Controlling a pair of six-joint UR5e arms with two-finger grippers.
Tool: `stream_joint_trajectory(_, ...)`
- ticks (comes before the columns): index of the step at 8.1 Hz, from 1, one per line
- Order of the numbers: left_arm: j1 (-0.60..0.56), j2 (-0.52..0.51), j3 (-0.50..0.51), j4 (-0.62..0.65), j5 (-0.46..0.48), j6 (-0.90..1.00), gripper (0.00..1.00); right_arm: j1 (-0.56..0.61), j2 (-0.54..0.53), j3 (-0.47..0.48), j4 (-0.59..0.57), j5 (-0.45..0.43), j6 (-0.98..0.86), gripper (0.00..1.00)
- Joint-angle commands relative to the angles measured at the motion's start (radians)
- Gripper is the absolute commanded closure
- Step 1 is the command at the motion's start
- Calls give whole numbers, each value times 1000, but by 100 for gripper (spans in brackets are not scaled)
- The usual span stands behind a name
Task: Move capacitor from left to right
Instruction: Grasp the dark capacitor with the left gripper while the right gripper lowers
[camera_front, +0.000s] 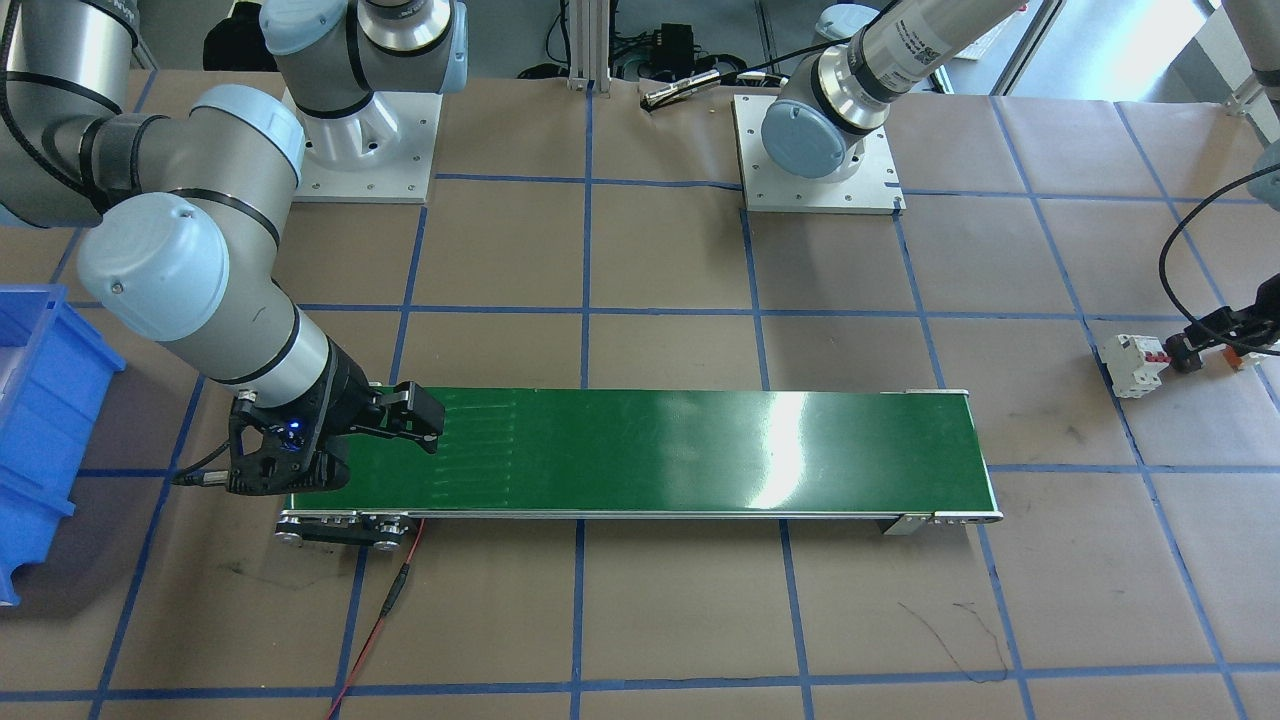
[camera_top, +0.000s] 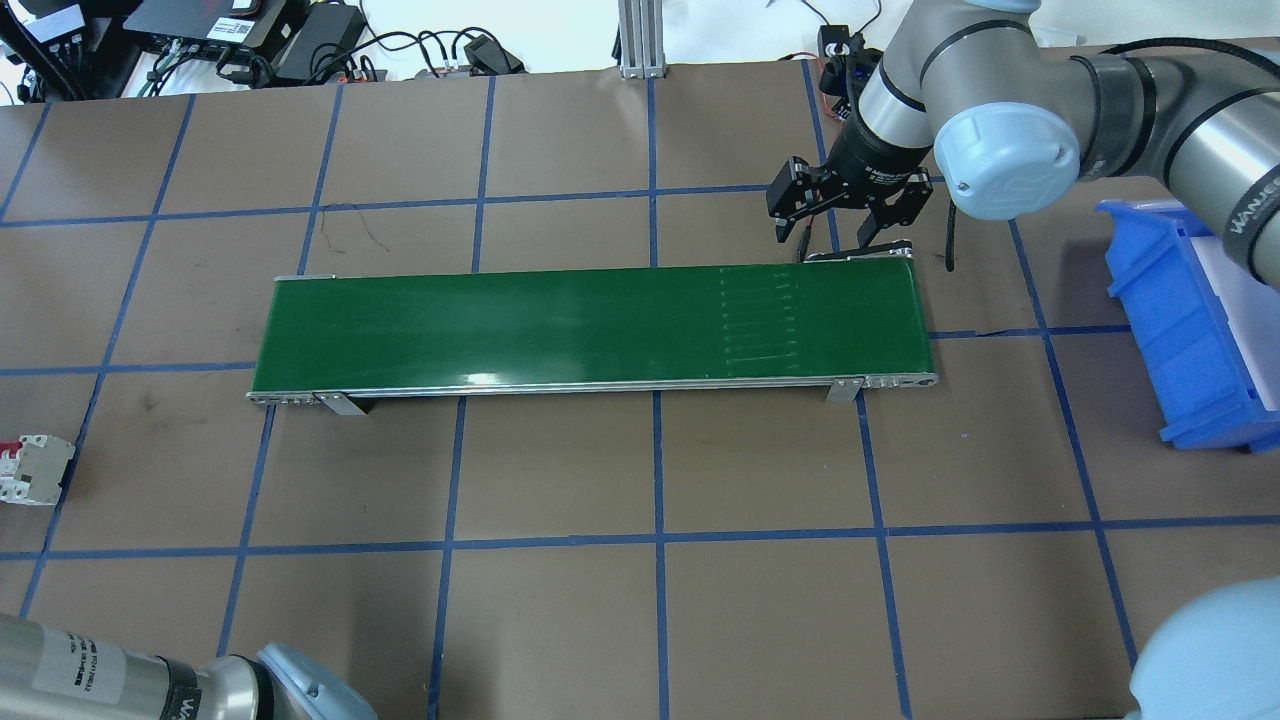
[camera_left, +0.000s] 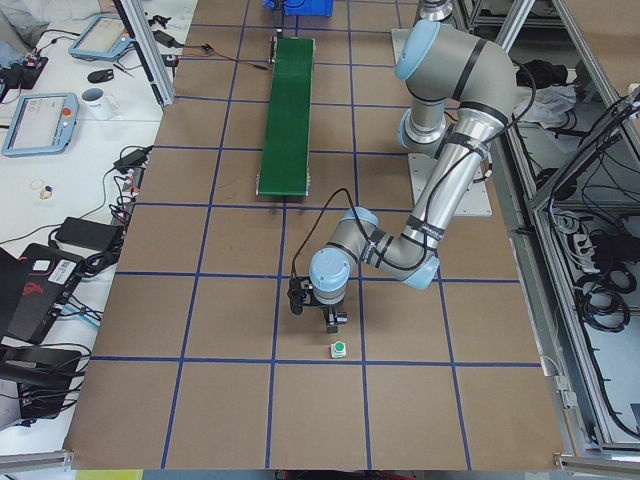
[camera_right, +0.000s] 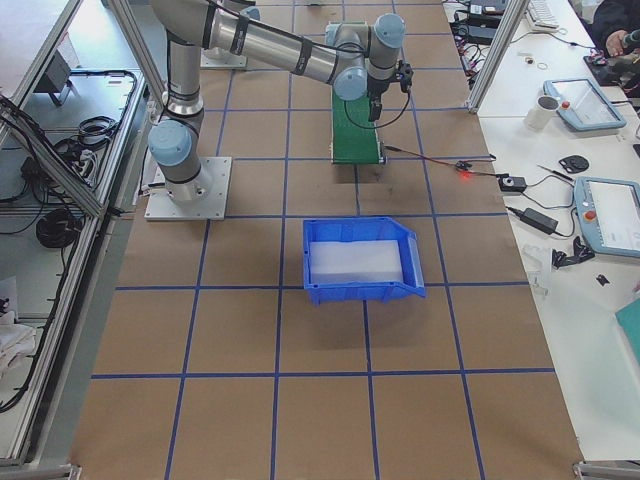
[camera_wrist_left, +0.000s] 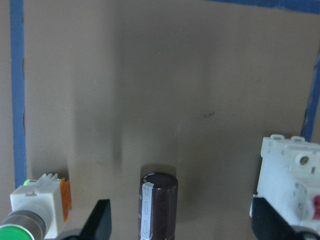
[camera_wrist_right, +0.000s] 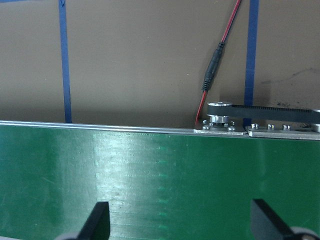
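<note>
The capacitor (camera_wrist_left: 158, 206) will travel toward the robot's right gripper when the robot puts it on the green conveyor, because a cable (camera_front: 398, 588) runs from the conveyor's motor end.
The capacitor (camera_wrist_left: 158, 205), a stubby dark brown cylinder with a pale stripe, lies on the brown paper at the table's left end. In the left wrist view it lies between the fingertips of my left gripper (camera_wrist_left: 181, 216), which is open around it and low over the table. The white breaker (camera_wrist_left: 290, 185) is just outside one finger, and a green-capped button (camera_wrist_left: 35, 212) is outside the other. My left gripper also shows in the front-facing view (camera_front: 1200, 345) beside the breaker (camera_front: 1135, 365). My right gripper (camera_top: 840, 220) is open and empty over the right end of the green conveyor (camera_top: 590, 320).
A blue bin (camera_top: 1190, 330) stands on the table to the right of the conveyor. A red and black cable (camera_front: 385, 600) runs from the conveyor's motor end. The green-capped button (camera_left: 338, 349) sits close to my left gripper in the exterior left view.
</note>
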Motion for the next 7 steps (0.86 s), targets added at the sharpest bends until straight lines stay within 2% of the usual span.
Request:
stream_joint_trajectory(1, 19, -18, 1, 2, 1, -1, 0, -1, 4, 1, 72, 7, 12, 0)
stream_joint_trajectory(5, 22, -37, -2, 2, 48, -2, 4, 0, 2, 1, 72, 13, 29, 0)
stream_joint_trajectory(6, 24, -41, 0, 2, 48, -2, 4, 0, 2, 1, 68, 37, 29, 0)
stream_joint_trajectory(7, 27, -42, -2, 2, 47, -6, 7, 0, 2, 1, 68, 130, 34, 0)
